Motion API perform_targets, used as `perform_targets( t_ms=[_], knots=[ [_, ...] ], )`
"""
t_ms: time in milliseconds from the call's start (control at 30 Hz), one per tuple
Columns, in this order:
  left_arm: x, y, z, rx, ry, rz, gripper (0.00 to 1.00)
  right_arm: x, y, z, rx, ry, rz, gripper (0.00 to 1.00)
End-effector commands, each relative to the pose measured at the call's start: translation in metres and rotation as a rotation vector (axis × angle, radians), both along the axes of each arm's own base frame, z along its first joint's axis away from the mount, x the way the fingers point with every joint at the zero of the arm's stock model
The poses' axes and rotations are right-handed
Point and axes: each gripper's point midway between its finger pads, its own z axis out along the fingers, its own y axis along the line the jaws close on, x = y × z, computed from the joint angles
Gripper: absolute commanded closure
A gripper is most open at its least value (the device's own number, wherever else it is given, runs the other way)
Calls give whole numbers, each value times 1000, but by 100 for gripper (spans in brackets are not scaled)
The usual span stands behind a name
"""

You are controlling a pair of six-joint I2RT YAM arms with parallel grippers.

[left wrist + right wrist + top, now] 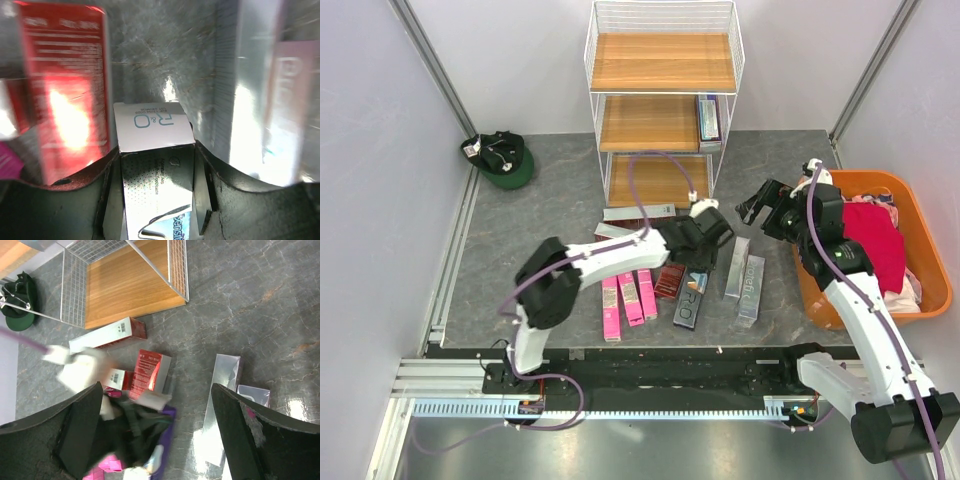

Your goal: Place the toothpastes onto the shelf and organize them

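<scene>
The silver-blue toothpaste box is held in my left gripper by its far end (154, 127), so my right gripper should keep going toward the free near end (686, 317) until it closes there.
My left gripper (707, 240) is low over the floor, its jaws closed around the far end of a silver-blue toothpaste box (689, 298). In the left wrist view (156, 150) that box (152, 135) fills the gap between the fingers. A dark red box (65, 90) lies to its left and a silver box (250, 90) to its right. My right gripper (765, 205) is open and empty, above the floor right of the shelf (663, 62). One box (708, 118) stands on the middle board. Pink boxes (628, 298) lie on the floor.
An orange tub (912, 196) of cloth stands at the right. A green cap (505, 160) lies at the far left. Two silver boxes (745, 278) and a long red-and-silver box (638, 212) lie in front of the shelf. The right wrist view shows the bottom board (130, 285).
</scene>
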Motion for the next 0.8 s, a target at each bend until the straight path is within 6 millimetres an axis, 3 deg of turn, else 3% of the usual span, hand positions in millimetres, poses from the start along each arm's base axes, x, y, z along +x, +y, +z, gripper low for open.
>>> perform_targets(
  t_ms=[0,67,100,133,167,200,233,267,300,400,433,467,500,533,600,633,700,767],
  knots=[
    [25,8,104,-297,-112,14,58,3,3,35,20,-85,19,2],
    [29,19,117,-368,-110,24,58,5,5,40,27,-100,28,2],
    [33,35,106,-385,-66,31,59,5,6,40,28,-101,32,2],
    [37,40,133,-478,-105,30,59,4,8,41,34,-102,43,2],
    [35,54,116,-490,-60,59,60,5,9,43,37,-109,47,2],
    [43,69,123,-560,-39,72,60,5,10,44,39,-112,52,2],
    [47,77,148,-656,-83,73,61,5,12,44,46,-112,64,2],
    [49,87,155,-727,-70,107,61,5,14,44,49,-116,72,2],
    [50,112,131,-732,-20,164,61,5,16,44,57,-117,76,2],
    [57,153,135,-883,-29,290,61,3,27,39,62,-113,104,2],
    [56,162,137,-921,-34,317,62,-1,38,38,61,-112,133,2],
    [57,171,151,-998,-51,343,62,0,40,36,46,-117,120,2],
    [58,187,137,-1011,-38,405,62,-2,47,35,40,-120,130,2],
    [57,194,135,-1038,-31,432,62,-10,64,34,33,-122,174,2],
    [59,210,134,-1114,-21,492,61,-13,76,32,5,-136,169,2],
    [59,214,132,-1135,-13,508,61,-22,94,29,1,-133,218,2],
    [58,219,131,-1196,10,527,61,-25,107,23,-9,-140,224,3],
    [62,227,132,-1246,25,559,60,-39,135,15,-13,-137,290,3]
  ],
)
